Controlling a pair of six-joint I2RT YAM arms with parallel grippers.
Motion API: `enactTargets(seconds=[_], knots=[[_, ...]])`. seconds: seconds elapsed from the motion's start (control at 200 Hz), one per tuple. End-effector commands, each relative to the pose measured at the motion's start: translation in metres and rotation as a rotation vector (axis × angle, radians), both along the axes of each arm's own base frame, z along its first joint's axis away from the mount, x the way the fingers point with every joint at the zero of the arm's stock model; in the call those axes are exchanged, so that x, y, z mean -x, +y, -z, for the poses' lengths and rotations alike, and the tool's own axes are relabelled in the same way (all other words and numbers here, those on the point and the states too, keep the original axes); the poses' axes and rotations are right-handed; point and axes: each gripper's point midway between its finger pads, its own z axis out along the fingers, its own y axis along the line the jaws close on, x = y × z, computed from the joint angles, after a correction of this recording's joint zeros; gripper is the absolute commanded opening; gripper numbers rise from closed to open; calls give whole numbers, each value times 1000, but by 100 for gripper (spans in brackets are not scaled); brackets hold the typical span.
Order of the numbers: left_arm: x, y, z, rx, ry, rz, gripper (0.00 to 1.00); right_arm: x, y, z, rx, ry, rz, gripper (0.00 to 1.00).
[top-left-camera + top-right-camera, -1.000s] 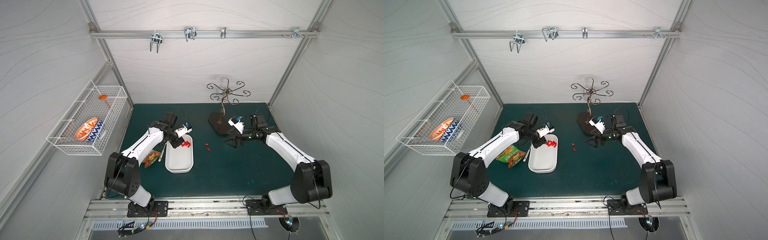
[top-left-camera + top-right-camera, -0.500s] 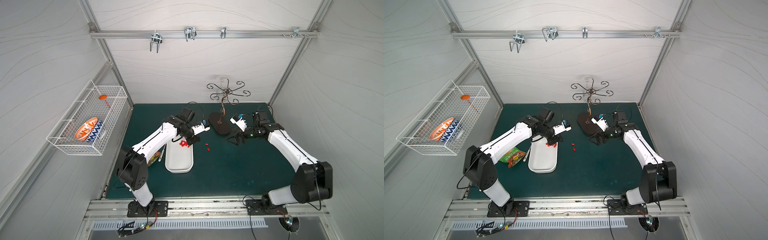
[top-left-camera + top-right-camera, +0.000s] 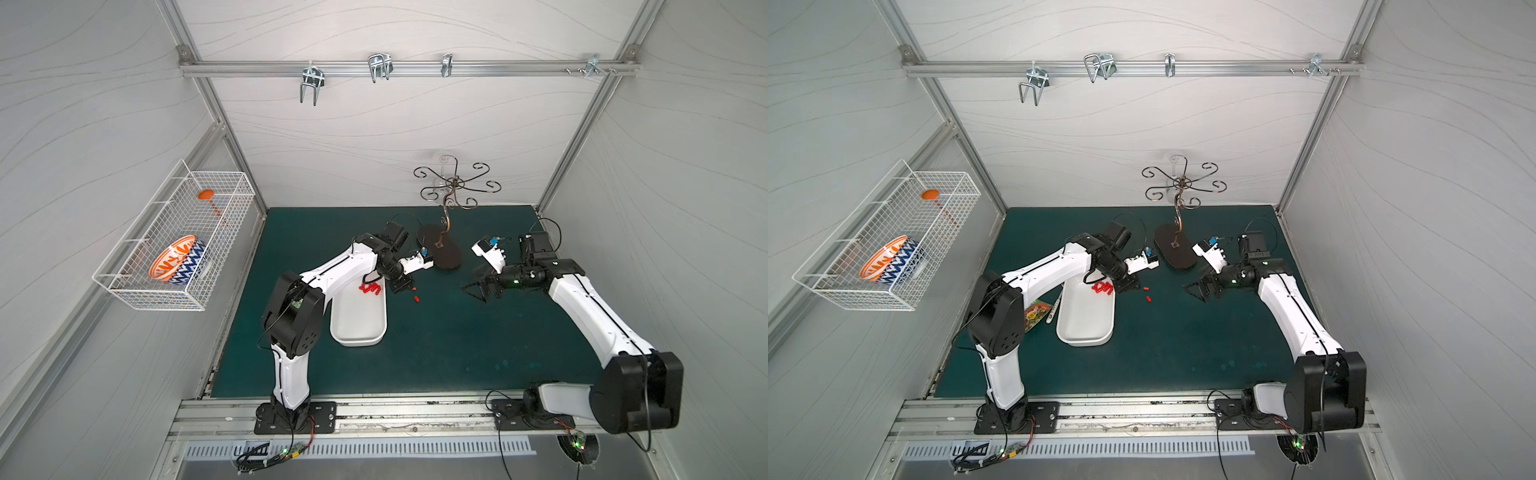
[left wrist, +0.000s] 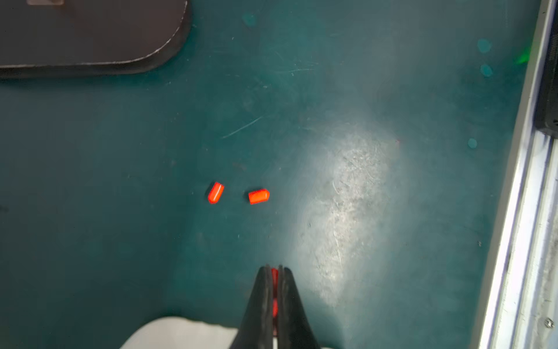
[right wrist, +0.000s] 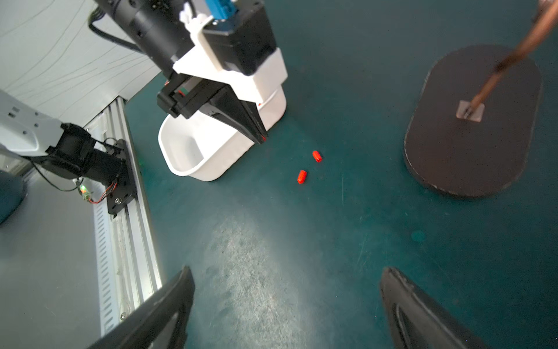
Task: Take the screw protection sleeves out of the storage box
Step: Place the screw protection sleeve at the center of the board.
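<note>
I should go on lowering the red sleeve (image 5: 264, 138) with my left gripper to the open mat (image 5: 286, 156) beside the loose sleeves and let go of it there, because it is hanging past the storage box's rim.
The white storage box (image 3: 357, 324) (image 3: 1084, 324) lies left of the mat's middle, with several red screw protection sleeves (image 3: 371, 289) (image 3: 1104, 287) at its far end. Two more sleeves lie on the mat beside it (image 4: 216, 192) (image 4: 258, 196) (image 5: 317, 156) (image 5: 301, 176). My left gripper (image 4: 274, 269) (image 3: 404, 287) (image 5: 261, 137) hangs just past the box's far right corner, shut on one red sleeve that shows between its fingertips. My right gripper (image 5: 285, 270) (image 3: 473, 293) (image 3: 1195, 294) stands wide open over the bare mat to the right, holding nothing.
The black oval base (image 3: 440, 251) (image 5: 471, 121) of a metal hook stand sits just behind the loose sleeves. A snack packet (image 3: 1038, 313) and a pen (image 3: 1054, 309) lie left of the box. A wire basket (image 3: 174, 241) with a patterned bowl hangs on the left wall.
My left gripper has swung right from over the box's far end to the mat beside it, carrying a sleeve. The right arm has shifted only slightly.
</note>
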Motion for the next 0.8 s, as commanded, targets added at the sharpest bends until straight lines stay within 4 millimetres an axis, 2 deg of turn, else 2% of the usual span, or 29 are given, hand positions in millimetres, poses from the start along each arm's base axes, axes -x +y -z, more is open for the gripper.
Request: enactTargets(seconds=[0.0, 0.105, 0.26, 0.485, 0.635, 0.795], knots=[[-22, -17, -3, 22, -57, -14, 0, -1, -10, 10, -44, 122, 78, 99], [-31, -17, 14, -47, -70, -22, 0, -7, -18, 14, -42, 145, 114, 99], [-47, -3, 43, -187, -83, -53, 0, -8, -22, 15, -42, 146, 126, 99], [-43, 8, 69, -267, -38, -60, 2, -10, -23, 19, -41, 155, 125, 99], [-43, 8, 74, -271, -22, -63, 11, -10, -22, 23, -44, 175, 123, 99], [-44, 5, 66, -255, -29, -69, 25, -11, -23, 23, -37, 171, 122, 99]])
